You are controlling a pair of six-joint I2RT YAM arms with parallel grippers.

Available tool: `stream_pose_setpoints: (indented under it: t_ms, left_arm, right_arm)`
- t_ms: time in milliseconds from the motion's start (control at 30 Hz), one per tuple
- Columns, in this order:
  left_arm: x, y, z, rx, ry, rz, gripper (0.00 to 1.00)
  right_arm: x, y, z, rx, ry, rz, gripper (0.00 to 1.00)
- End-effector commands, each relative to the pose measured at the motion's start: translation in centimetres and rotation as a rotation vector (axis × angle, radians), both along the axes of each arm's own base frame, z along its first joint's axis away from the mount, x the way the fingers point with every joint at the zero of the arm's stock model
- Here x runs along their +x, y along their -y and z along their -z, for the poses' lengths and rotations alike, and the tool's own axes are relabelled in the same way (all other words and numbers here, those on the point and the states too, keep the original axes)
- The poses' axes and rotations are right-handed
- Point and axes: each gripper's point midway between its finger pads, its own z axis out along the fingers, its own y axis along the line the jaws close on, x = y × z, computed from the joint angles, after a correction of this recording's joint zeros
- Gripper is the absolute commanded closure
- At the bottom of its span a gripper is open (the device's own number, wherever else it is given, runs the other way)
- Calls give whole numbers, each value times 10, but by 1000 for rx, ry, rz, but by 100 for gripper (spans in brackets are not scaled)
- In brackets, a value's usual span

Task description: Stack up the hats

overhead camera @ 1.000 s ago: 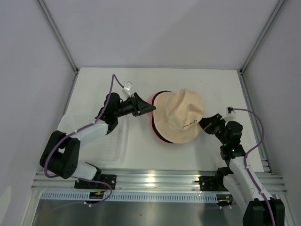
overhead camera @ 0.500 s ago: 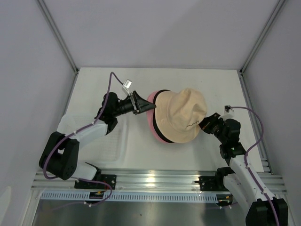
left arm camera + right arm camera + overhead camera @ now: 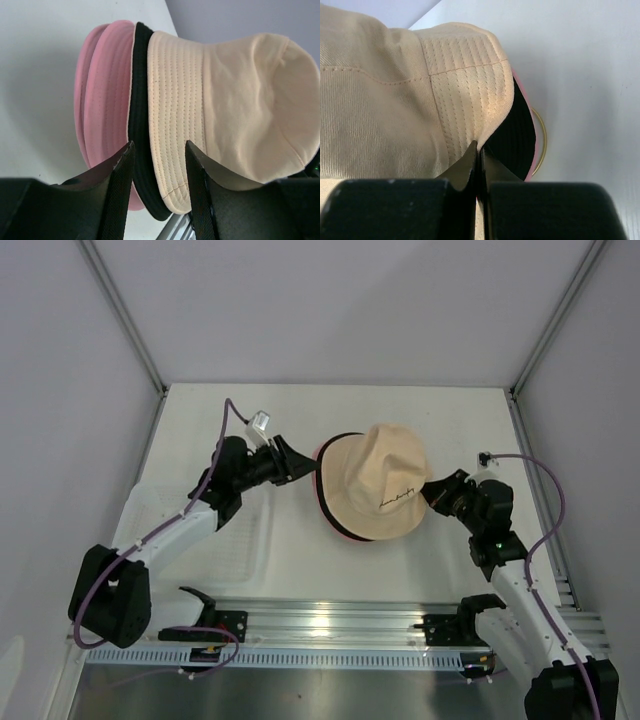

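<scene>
The beige brim (image 3: 169,162) is between the open fingers of my left gripper, so my right gripper should keep hold of the brim's opposite edge (image 3: 421,497) until my left gripper closes.
A beige hat (image 3: 380,478) with dark script sits on top of a stack in the middle of the table. Below it a black hat (image 3: 140,100) and pink hats (image 3: 100,100) show only as brims. My left gripper (image 3: 303,468) is open at the stack's left edge. In the left wrist view the black and beige brims lie between its fingers (image 3: 122,175). My right gripper (image 3: 432,496) is shut on the beige hat's brim (image 3: 465,90) at the stack's right side, with the black brim (image 3: 517,135) just under it.
A clear shallow plastic tray (image 3: 150,508) lies on the table at the left, under my left arm. White walls and metal posts close the table in at the back and sides. A metal rail runs along the near edge.
The beige hat has shifted left and now sits more squarely over the stack. My right gripper moved up with its brim. My left arm has folded back and its gripper drew back slightly.
</scene>
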Motion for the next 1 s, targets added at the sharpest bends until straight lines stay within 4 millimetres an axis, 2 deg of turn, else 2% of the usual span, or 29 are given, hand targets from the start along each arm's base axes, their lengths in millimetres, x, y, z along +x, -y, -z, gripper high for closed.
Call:
stream_pose_setpoints:
  t_ms: [0, 133, 233, 367, 400, 467, 500, 567, 633, 800, 967]
  left_arm:
    - [3, 3, -6, 4, 37, 17, 52]
    - [-3, 3, -28, -26, 93, 28, 51]
    - [-6, 8, -32, -49, 101, 70, 51]
    - [-2, 17, -15, -98, 22, 89, 52]
    - [0, 18, -4, -96, -10, 86, 53]
    - [2, 22, 0, -132, -29, 94, 53]
    - [4, 24, 10, -141, -59, 99, 53]
    - [4, 29, 10, -188, -70, 121, 54]
    - [7, 31, 20, -194, -100, 123, 55]
    - [8, 32, 22, -196, -106, 118, 56]
    - [5, 35, 10, -225, -75, 155, 60]
  right_arm:
    - [6, 0, -25, -45, 37, -4, 100]
    - [6, 0, -28, -62, 21, -4, 100]
    - [6, -1, -28, -59, 20, -7, 100]
    - [7, -4, -25, -58, 5, -18, 100]
    - [7, -4, -25, -58, 7, -18, 100]
    - [7, -3, -25, -62, 8, -13, 100]
    - [6, -3, -25, -63, 5, -14, 100]
    - [7, -2, -26, -66, 9, -14, 100]
    - [7, -3, -28, -67, 12, -16, 100]
    - [7, -3, -28, -69, 13, -16, 100]
    - [9, -5, -27, -64, 12, -24, 100]
